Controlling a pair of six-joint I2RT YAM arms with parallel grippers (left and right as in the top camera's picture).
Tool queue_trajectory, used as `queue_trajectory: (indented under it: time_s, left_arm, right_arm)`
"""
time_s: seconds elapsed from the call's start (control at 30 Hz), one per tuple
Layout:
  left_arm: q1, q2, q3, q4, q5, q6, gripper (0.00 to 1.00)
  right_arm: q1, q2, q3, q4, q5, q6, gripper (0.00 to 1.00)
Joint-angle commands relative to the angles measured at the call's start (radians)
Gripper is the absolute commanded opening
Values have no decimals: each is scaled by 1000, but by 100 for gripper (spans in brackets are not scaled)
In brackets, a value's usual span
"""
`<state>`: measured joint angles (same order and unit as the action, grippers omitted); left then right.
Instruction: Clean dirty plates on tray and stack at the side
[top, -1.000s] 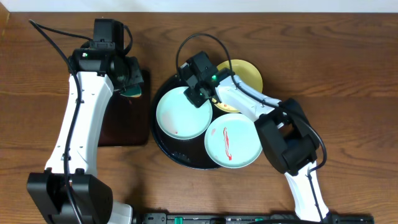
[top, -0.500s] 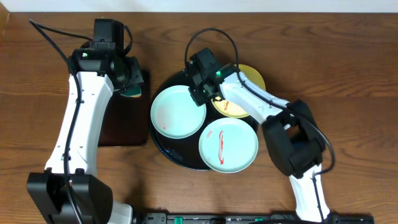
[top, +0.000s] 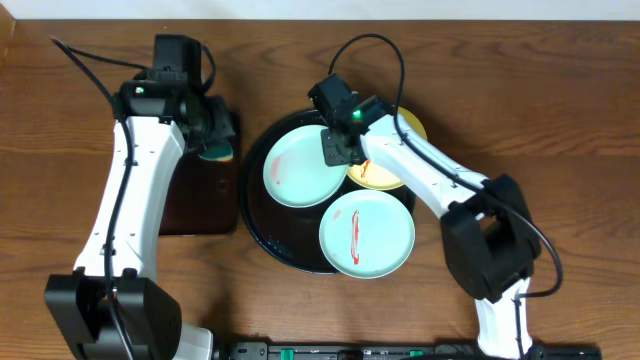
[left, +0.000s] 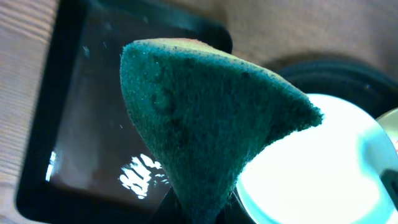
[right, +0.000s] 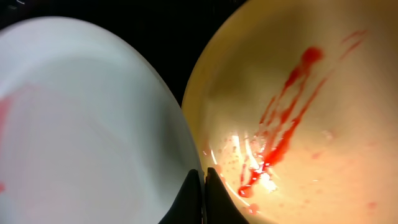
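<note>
I can see a faint red smear (top: 276, 170) on the tilted pale blue plate, so my right gripper should keep the plate's rim (top: 346, 173) still while my left gripper wipes the smear.
The large round black tray (top: 272, 226) holds three dirty plates. My right gripper (top: 336, 150) (right: 204, 179) is shut on the right rim of a pale blue plate (top: 303, 167) (right: 81, 124) that bears a faint red smear and sits tilted at the tray's upper left. Beside it lies the yellow plate (top: 390, 160) (right: 311, 81), streaked with red. A second pale blue plate (top: 385, 240) with a red streak rests at the tray's front right. My left gripper (top: 212, 142) (left: 205, 211) is shut on a green sponge (left: 205, 118), held over the small rectangular tray (top: 195, 205).
The rectangular black tray (left: 81, 124) lies just left of the round tray, its wet bottom glinting. Bare wooden tabletop (top: 560, 120) surrounds both trays. The right arm reaches over the yellow plate, clear of the front plate's edge.
My right gripper has shut on the pale blue plate's rim and shifted it right and toward the back of the tray. The left arm and its sponge have barely moved.
</note>
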<state>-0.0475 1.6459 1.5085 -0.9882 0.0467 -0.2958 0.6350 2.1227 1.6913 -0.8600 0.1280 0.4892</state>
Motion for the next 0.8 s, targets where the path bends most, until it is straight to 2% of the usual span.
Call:
queue_trajectory:
  time_s: [0.0, 0.27, 0.53, 0.77]
  left_arm:
    - [-40, 0, -47, 6, 26, -32, 8]
    - [-156, 1, -197, 135, 124, -32, 7]
    - [-194, 1, -336, 307, 125, -36, 7]
    - [-194, 2, -476, 569, 120, -13, 7]
  right_arm:
    - [29, 41, 3, 3, 28, 76, 1]
    - [34, 44, 3, 6, 25, 76, 1]
    - [34, 44, 3, 5, 25, 75, 1]
    - [34, 44, 3, 3, 21, 75, 1]
